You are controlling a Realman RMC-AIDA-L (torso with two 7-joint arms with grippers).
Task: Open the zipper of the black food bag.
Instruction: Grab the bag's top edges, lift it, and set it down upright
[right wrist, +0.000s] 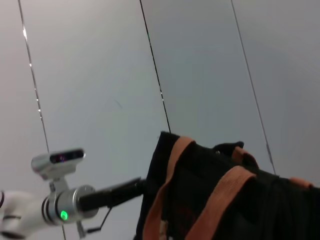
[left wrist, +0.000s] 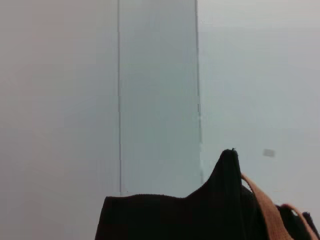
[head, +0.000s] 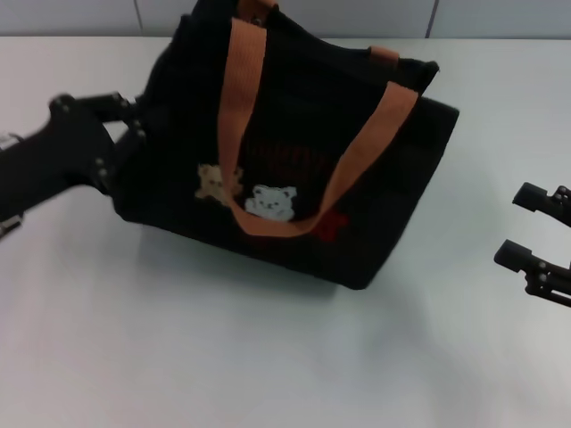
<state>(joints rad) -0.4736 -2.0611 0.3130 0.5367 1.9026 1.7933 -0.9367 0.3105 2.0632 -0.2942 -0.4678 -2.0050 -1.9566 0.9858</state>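
Note:
The black food bag's top (head: pixel 335 43) faces the wall; next my left gripper turns it toward my right gripper, which will then grab the bag's top edge.
The black food bag (head: pixel 294 152) is held tilted above the white table, with two orange-brown strap handles (head: pixel 245 107) and bear patches (head: pixel 270 201) on its front. Its zipper is not visible on the dark top. My left gripper (head: pixel 132 120) is against the bag's left end, gripping the fabric. The right wrist view shows that arm (right wrist: pixel 117 193) meeting the bag (right wrist: pixel 265 210) at its end. In the left wrist view only the bag's top edge (left wrist: pixel 200 215) and one strap (left wrist: pixel 265 210) appear. My right gripper (head: pixel 526 226) is open and empty, well right of the bag.
The white table (head: pixel 268 357) spreads out in front of the bag and to both sides. A pale panelled wall (head: pixel 357 13) runs behind the table's far edge.

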